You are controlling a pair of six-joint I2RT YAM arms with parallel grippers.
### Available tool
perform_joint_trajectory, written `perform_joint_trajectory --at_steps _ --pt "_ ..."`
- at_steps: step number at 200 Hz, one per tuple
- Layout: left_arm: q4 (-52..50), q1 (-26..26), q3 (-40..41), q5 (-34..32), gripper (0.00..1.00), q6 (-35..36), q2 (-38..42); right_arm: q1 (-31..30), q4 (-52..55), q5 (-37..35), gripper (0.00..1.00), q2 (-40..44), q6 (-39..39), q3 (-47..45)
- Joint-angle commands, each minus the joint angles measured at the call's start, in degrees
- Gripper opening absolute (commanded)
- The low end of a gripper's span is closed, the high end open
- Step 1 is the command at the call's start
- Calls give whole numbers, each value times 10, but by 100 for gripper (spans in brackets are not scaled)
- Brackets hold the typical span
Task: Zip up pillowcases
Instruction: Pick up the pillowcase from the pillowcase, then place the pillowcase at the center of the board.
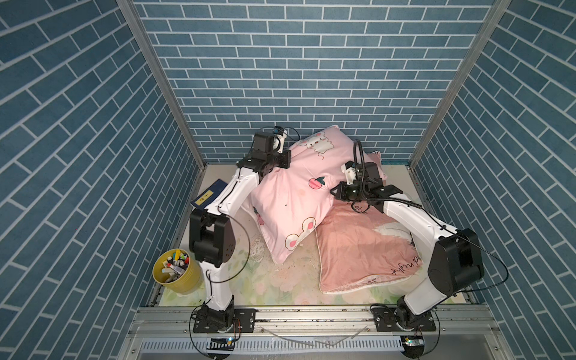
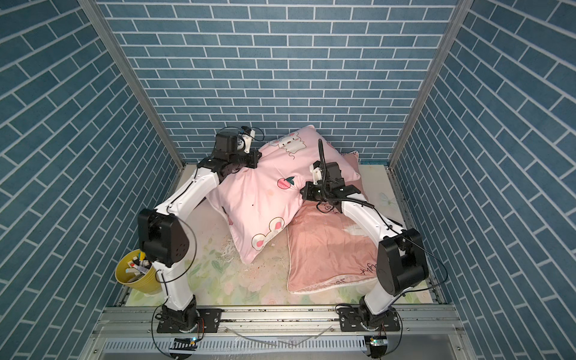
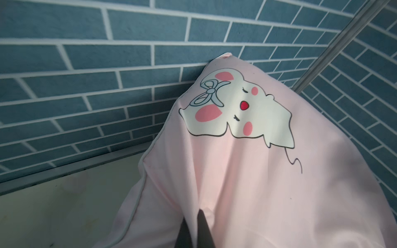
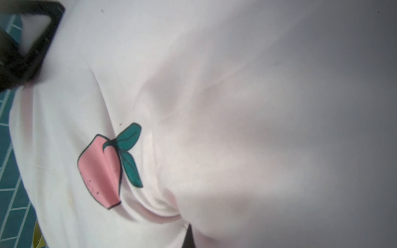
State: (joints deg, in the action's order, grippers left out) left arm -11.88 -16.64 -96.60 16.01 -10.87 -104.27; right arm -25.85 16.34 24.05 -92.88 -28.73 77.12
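My grippers are holding the light pink pillowcase at a slant over the salmon-pink pillowcase (image 2: 349,166). They should swing it back square and put it down flat on the floral mat (image 2: 214,238) before zipping.
The light pink pillowcase (image 1: 293,199) (image 2: 258,199) with bunnies and peaches is propped up, its top corner against the back wall and its lower right part lying over the salmon-pink pillowcase (image 1: 358,249) (image 2: 327,249). My left gripper (image 1: 287,159) (image 2: 256,160) (image 3: 196,216) is shut on a fold of the light pink fabric (image 3: 247,182) near its upper left edge. My right gripper (image 1: 335,193) (image 2: 304,193) (image 4: 189,232) is shut on the same pillowcase's right side, with the cloth (image 4: 193,85) puckered around it just past the peach print. No zipper shows in any view.
A yellow bucket (image 1: 176,274) (image 2: 137,277) of markers stands at the front left beside the left arm's base. A blue book (image 1: 208,196) lies behind that arm. The floral mat (image 1: 280,280) covers the table, and blue brick walls close in three sides.
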Motion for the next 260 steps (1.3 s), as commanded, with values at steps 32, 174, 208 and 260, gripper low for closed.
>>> perform_joint_trajectory --at_steps 32,174,208,260 --pt "91 51 267 -88 0 -118 251 -13 -12 129 0 -100 73 173" --pt "134 124 324 -190 0 -141 96 -16 72 86 0 -435 51 460" --pt "152 124 324 -203 17 -158 77 -9 117 100 22 -405 91 450" --pt "106 115 367 -185 80 -122 206 25 83 156 63 -195 122 193"
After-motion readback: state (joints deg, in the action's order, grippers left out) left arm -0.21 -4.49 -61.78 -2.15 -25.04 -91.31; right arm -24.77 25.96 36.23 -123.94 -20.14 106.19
